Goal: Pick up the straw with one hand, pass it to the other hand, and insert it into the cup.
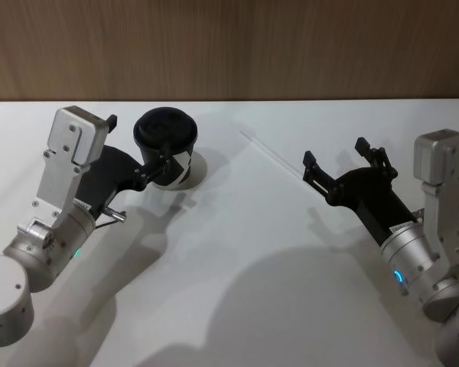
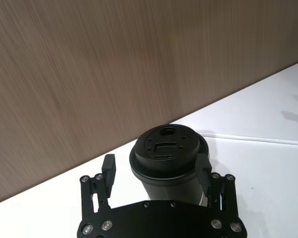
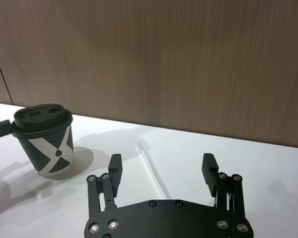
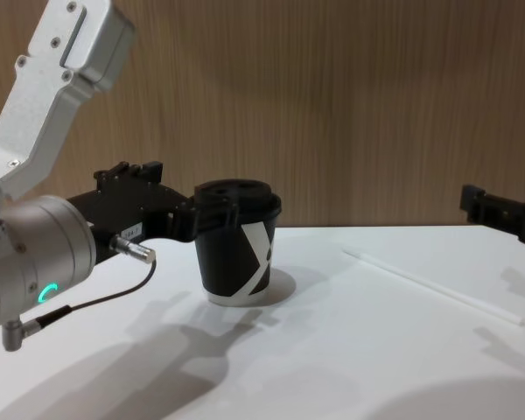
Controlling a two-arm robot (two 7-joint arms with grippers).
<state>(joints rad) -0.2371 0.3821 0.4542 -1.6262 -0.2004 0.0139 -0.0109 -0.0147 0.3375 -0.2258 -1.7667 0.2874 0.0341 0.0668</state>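
My gripper is going to lift the straw's near end, and the white straw lies straight (image 1: 274, 155) along its whole length, so its far end (image 1: 244, 133) will come up stiffly.
The black cup (image 1: 166, 136), lidded and marked with a white logo, stands upright at the table's back left. My left gripper (image 1: 140, 135) is open at lid height, with one finger (image 2: 203, 167) against the cup (image 2: 166, 158) and the other a little apart from it. The white straw (image 1: 279, 159) lies flat on the table to the right of the cup. My right gripper (image 1: 335, 151) hovers open over the straw's near end. In the right wrist view the straw (image 3: 154, 171) runs between its spread fingers (image 3: 115, 166). In the chest view the straw (image 4: 433, 289) lies free on the table.
The white table (image 1: 237, 290) ends at a wooden wall (image 1: 229, 46) just behind the cup. A thin dark cable with a silver plug (image 1: 118, 216) hangs off the left arm's wrist.
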